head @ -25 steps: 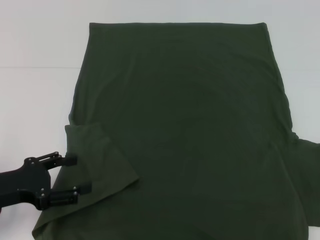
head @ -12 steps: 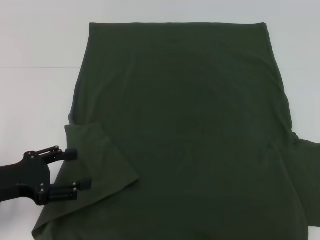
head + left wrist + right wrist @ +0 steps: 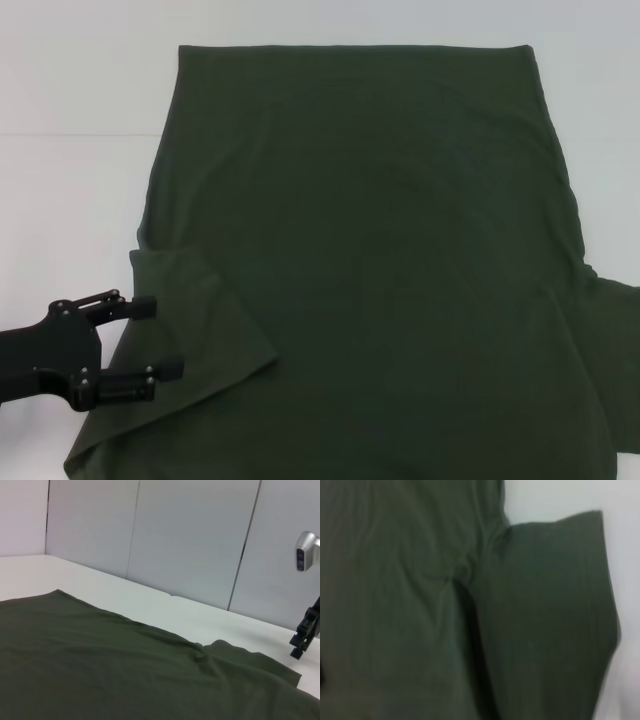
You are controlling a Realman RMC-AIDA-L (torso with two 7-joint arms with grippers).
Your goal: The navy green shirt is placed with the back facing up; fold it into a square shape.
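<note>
My right gripper should keep going down toward the sleeve's outer edge (image 3: 610, 590) until the fingers close there, as the spread-out sleeve (image 3: 614, 365) lies flat beside the shirt's body.
The navy green shirt (image 3: 380, 250) lies flat on the white table, plain side up. Its left sleeve (image 3: 195, 330) is folded in over the body. Its right sleeve (image 3: 555, 610) lies spread out flat on the table. My left gripper (image 3: 160, 338) is at the near left, open, with its fingertips over the outer edge of the folded sleeve and holding nothing. The left wrist view looks low across the shirt (image 3: 100, 665). At that view's far edge stands a black gripper (image 3: 304, 632), which I take for my right one. The head view does not show it.
White table (image 3: 70, 200) shows to the left of the shirt and beyond it. Pale wall panels (image 3: 190, 540) stand behind the table. A silver camera housing (image 3: 306, 550) sits above the far black gripper.
My left gripper has shifted slightly away from the table's near edge while staying open. The shirt and its folded sleeve lie as before.
</note>
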